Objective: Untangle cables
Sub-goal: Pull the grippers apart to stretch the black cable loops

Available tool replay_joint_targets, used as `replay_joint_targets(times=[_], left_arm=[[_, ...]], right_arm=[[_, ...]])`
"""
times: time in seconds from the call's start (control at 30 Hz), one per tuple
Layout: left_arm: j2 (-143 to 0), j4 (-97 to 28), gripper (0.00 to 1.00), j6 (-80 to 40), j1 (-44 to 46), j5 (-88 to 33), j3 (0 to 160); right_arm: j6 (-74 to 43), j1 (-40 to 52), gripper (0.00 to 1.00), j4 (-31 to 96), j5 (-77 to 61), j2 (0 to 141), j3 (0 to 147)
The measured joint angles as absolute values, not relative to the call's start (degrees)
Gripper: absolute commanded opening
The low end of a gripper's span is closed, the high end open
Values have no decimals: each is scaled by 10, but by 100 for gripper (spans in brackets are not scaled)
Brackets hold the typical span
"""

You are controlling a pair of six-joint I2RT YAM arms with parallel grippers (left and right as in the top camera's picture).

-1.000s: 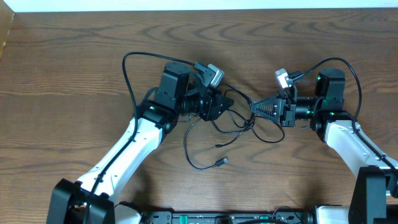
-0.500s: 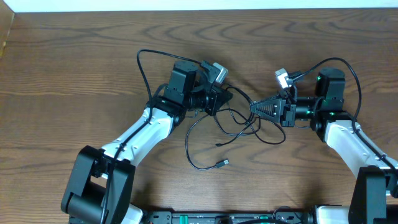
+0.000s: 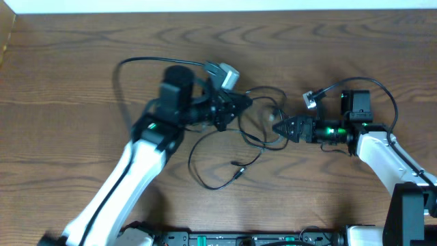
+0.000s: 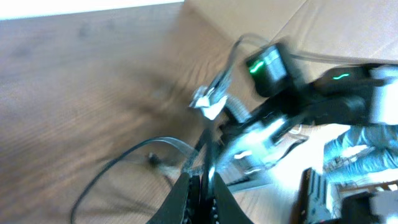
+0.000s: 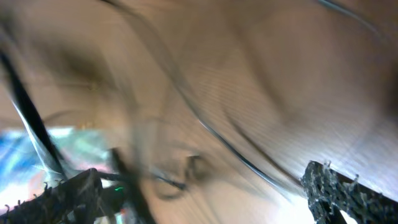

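Observation:
The black cable's loops cross (image 3: 262,144) near both grippers, so the robot's left gripper should pull its part of the cable back while the right gripper takes hold of the part (image 3: 282,142) next to it.
The thin black cable (image 3: 192,167) lies in loose loops on the wooden table (image 3: 82,55) between my two arms, one small plug end (image 3: 237,169) pointing toward the back right. My left gripper (image 3: 242,104) is shut on a strand of the black cable (image 4: 208,146) at the tangle's left side; the left wrist view shows that strand pinched between its jaws (image 4: 202,186). My right gripper (image 3: 278,128) points left at the tangle with its fingers (image 5: 336,186) spread wide and nothing between them (image 5: 202,196). A black cable (image 5: 242,158) crosses beneath it.
Thick black arm wires (image 3: 121,75) (image 3: 386,92) arc behind the left arm and over the right arm. A cardboard edge (image 3: 5,34) stands at the far left corner. Both wrist views are motion-blurred.
My left gripper closed on the black cable and the left arm swung back to the left, dragging the loops leftward. My right gripper opened, let go of the cable and rolled over.

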State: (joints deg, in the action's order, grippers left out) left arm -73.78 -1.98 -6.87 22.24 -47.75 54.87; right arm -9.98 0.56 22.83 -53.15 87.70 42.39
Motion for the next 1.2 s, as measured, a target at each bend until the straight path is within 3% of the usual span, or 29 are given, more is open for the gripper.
replay_joint_targets(times=[0.13,0.33,0.7,0.93,1.1,1.2], left_arm=[[-613,-29,8,-75,208,-477,549],[-514,-92,8,-77,199,-432,549],[-520,-121,8,-77,199,-388,549],[-540,-121,7,-77,199,-386,549],[-540,-110,8,-80,199,-386,549],[-535,-83,8,-105,199,-386,549]], right_arm=[[-97,7,99,259,-454,877,423],[-83,39,99,256,-448,877,423],[-44,62,99,229,-543,877,423],[-32,88,99,233,-517,877,423],[-26,128,85,212,-474,877,423],[-28,157,84,194,-435,877,423]])
